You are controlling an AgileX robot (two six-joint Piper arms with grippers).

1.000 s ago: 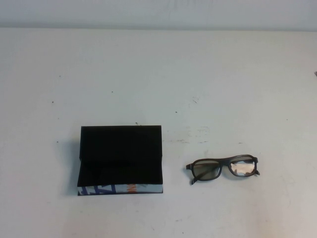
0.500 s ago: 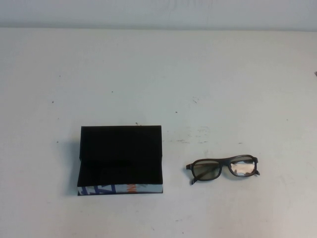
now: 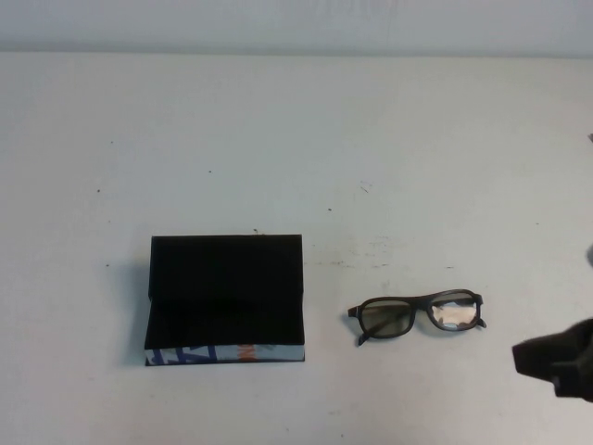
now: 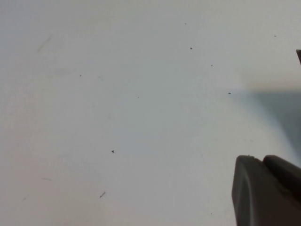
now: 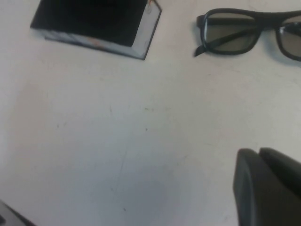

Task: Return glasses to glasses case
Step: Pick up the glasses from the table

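Observation:
I can see the folded glasses (image 3: 387, 319) clear of the open glasses case, so my right gripper should keep nearing their bridge (image 3: 421, 303) until its fingers straddle it, then close.
The glasses (image 3: 422, 305), dark-framed with tinted lenses, lie folded on the white table, right of centre. The glasses case (image 3: 225, 287) stands open to their left, its black lid raised at the back and its blue and orange printed edge at the front. My right gripper (image 3: 556, 363) comes in at the near right edge, a little nearer than the glasses and to their right, shut and empty. In the right wrist view its tip (image 5: 258, 151) is over bare table, with the glasses (image 5: 230, 36) and the case (image 5: 89, 19) beyond. My left gripper (image 4: 261, 160) is shut over bare table.
The white table (image 3: 296, 139) has small dark specks and scuffs. A wall runs along its far edge. A dark edge (image 5: 7, 214) shows in a corner of the right wrist view.
My right gripper has come into the high view at the near right corner. The glasses and the case have not moved.

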